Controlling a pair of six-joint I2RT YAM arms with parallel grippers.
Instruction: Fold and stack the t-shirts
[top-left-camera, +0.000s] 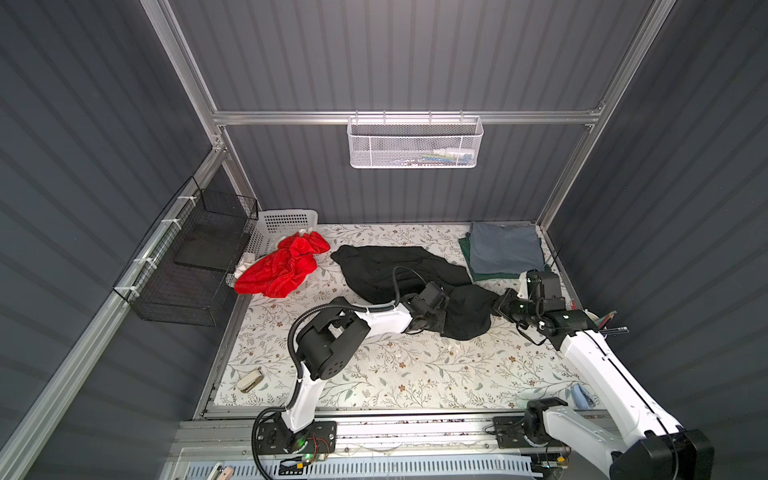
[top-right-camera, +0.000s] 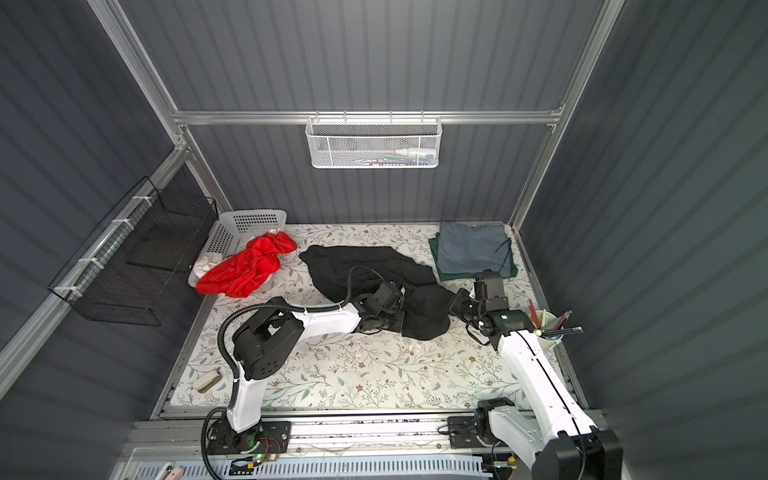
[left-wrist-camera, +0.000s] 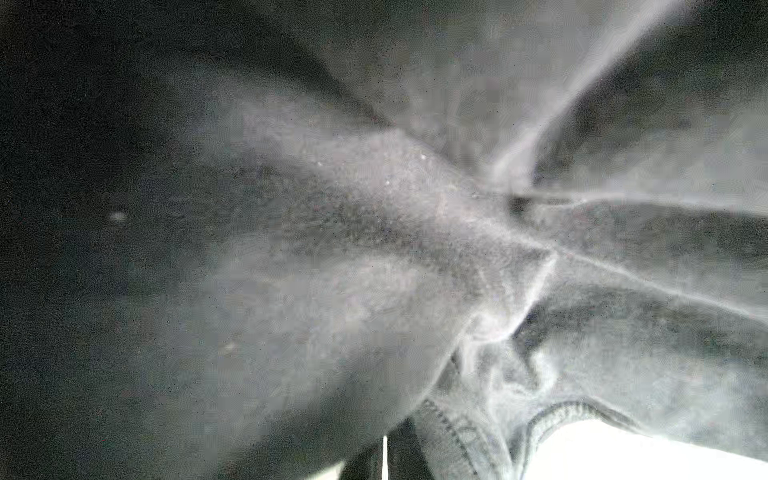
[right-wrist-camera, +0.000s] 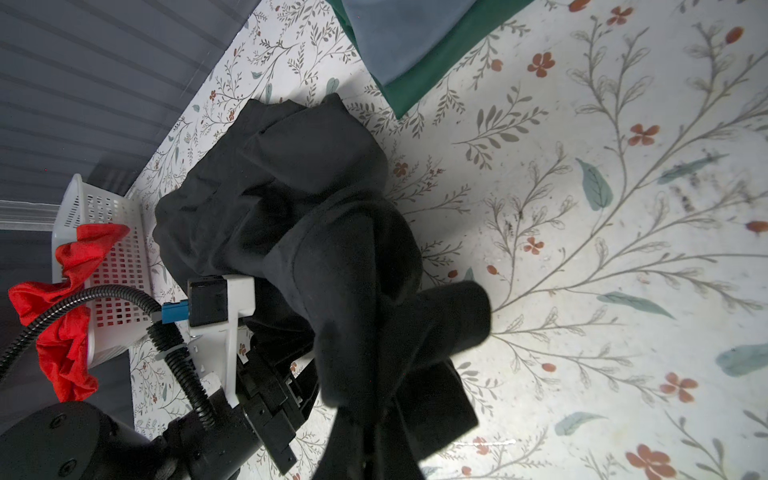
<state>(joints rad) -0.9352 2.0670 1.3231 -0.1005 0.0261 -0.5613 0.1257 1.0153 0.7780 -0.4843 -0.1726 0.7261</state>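
The same bunched end of the black t-shirt (top-left-camera: 468, 312) is in both my grippers, so my right gripper should open and grab another t-shirt edge before both spread it.
The large black t-shirt (top-left-camera: 390, 266) lies crumpled mid-table, and one end of it is bunched up between the two arms. My left gripper (top-left-camera: 445, 321) is pushed into that bunch from the left; in the left wrist view black cloth (left-wrist-camera: 374, 232) fills the frame, gathered at the shut jaws. From the right, my right gripper (top-left-camera: 498, 305) is shut on the same bunch (right-wrist-camera: 357, 291). A slate blue-grey t-shirt (top-left-camera: 505, 249) lies folded on a folded dark green t-shirt (top-left-camera: 492, 277) at the back right. The red t-shirt (top-left-camera: 282, 266) spills out of the white basket (top-left-camera: 286, 224).
A black wire basket (top-left-camera: 195, 257) hangs on the left wall. A white mesh basket (top-left-camera: 415, 143) hangs on the back rail. A stapler (top-left-camera: 250, 381) lies front left, a cup of pencils (top-right-camera: 548, 328) stands at the right edge, and a blue object (top-left-camera: 582, 397) lies front right.
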